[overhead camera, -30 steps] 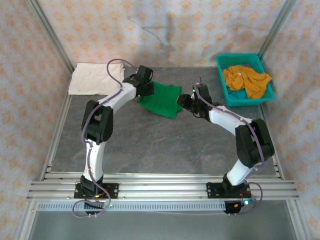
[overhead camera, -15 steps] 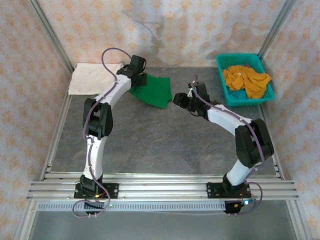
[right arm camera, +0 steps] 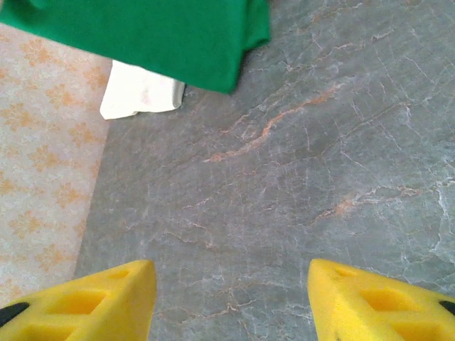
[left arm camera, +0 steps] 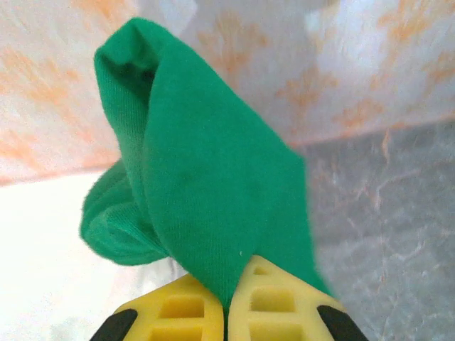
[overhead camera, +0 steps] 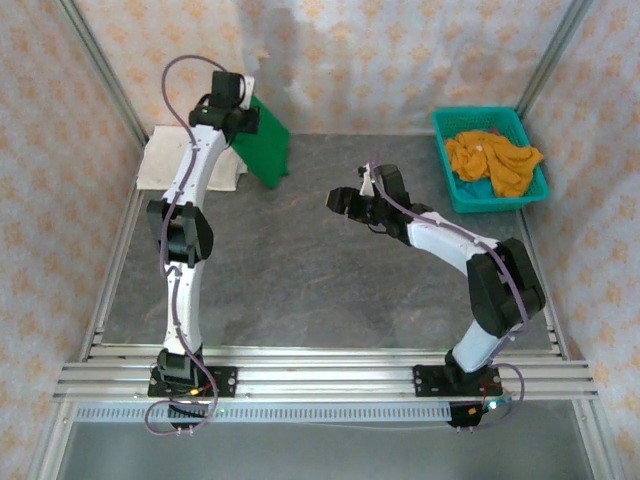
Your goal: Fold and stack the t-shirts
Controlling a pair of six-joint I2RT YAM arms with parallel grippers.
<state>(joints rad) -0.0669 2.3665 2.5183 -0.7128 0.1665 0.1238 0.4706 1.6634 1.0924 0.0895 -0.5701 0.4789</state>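
Note:
The green t-shirt's loose end (overhead camera: 274,172) is by the flat white t-shirt, so my left gripper should keep crossing the white t-shirt and let go by its outer edge (overhead camera: 158,158).
The folded bright green t-shirt (overhead camera: 264,142) hangs in the air at the back left, pinched by my left gripper (overhead camera: 240,112), which is shut on it. In the left wrist view the green cloth (left arm camera: 213,177) rises from between the closed yellow fingers (left arm camera: 277,298). Under it lies the folded cream-white t-shirt (overhead camera: 172,160) on the table's back-left corner. My right gripper (overhead camera: 338,200) hovers over the middle of the table, open and holding nothing; its wrist view has the green t-shirt (right arm camera: 156,35) and a corner of the white one (right arm camera: 138,96) ahead. Mustard-orange t-shirts (overhead camera: 493,160) sit in the basket.
The teal plastic basket (overhead camera: 449,160) stands at the back right. Patterned fabric walls (overhead camera: 400,60) with metal frame posts (overhead camera: 100,90) enclose the grey stone-look tabletop (overhead camera: 320,280). An aluminium rail (overhead camera: 320,375) runs along the near edge at the arm bases.
My left gripper has carried the green t-shirt up and to the back left, off the table and over the white one. The right gripper has let go, opened wider and drawn left.

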